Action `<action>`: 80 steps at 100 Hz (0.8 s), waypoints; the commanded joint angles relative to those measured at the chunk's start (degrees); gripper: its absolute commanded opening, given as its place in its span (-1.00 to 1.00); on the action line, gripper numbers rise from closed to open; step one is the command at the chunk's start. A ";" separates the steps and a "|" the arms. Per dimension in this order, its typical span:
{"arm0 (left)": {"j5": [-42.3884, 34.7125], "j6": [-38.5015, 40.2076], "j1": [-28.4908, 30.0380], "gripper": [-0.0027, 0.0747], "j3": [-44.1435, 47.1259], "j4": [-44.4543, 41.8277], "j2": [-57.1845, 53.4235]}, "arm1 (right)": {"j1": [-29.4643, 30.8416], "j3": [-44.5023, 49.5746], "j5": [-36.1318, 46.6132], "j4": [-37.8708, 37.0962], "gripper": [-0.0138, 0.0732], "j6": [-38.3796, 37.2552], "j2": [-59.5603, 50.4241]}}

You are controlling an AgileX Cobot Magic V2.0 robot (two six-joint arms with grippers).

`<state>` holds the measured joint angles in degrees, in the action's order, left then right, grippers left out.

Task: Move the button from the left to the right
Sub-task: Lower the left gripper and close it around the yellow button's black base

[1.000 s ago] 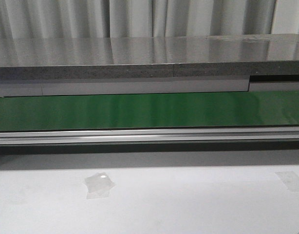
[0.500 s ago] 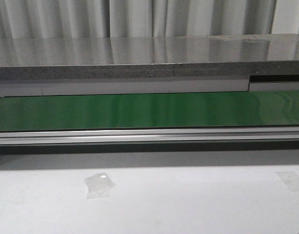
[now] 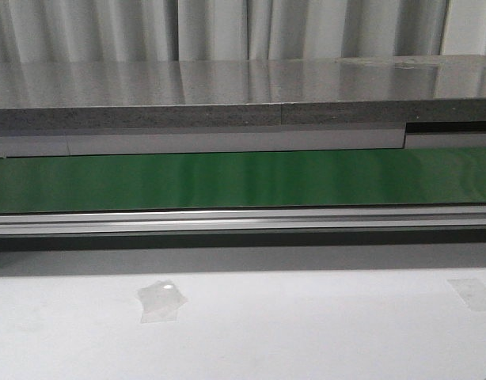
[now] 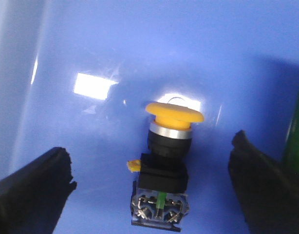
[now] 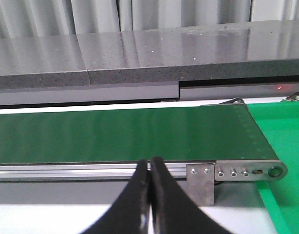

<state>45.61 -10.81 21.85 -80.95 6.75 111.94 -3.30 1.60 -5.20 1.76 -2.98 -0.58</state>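
The button's black body (image 4: 163, 171) lies lengthwise between my open fingers. I keep moving my left gripper in until its fingers close below the yellow cap.
In the left wrist view the button (image 4: 165, 165) lies on a glossy blue surface (image 4: 91, 48), its yellow cap pointing away from the fingers and its black body with a green mark nearest them. My left gripper (image 4: 152, 187) is open, one black finger on each side of the button, apart from it. The right gripper (image 5: 150, 168) is shut with nothing between its fingers, pointing at the green conveyor belt (image 5: 115, 134). Neither gripper nor the button shows in the front view.
The green belt (image 3: 243, 180) runs across the front view behind an aluminium rail (image 3: 243, 220), with a grey stone shelf (image 3: 227, 95) behind. Tape patches (image 3: 160, 301) lie on the white table. A green tray surface (image 5: 283, 136) sits beside the belt's end bracket (image 5: 237, 171).
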 commanded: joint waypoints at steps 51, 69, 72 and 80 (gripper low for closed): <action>-3.25 0.05 0.19 0.65 -1.74 1.03 2.13 | 0.03 -0.91 4.71 -0.38 -0.91 -0.01 -0.88; -3.25 0.05 0.19 0.43 -1.74 1.03 2.37 | 0.03 -0.91 4.71 -0.38 -0.91 -0.01 -0.88; -3.25 0.05 0.19 0.37 -1.74 1.03 2.37 | 0.03 -0.91 4.71 -0.38 -0.91 -0.01 -0.88; -3.25 0.05 0.19 0.22 -1.74 1.03 2.37 | 0.03 -0.91 4.71 -0.38 -0.91 -0.01 -0.88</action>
<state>43.84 -10.81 21.85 -81.09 6.85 116.91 -3.30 1.60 -5.20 1.76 -2.98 -0.58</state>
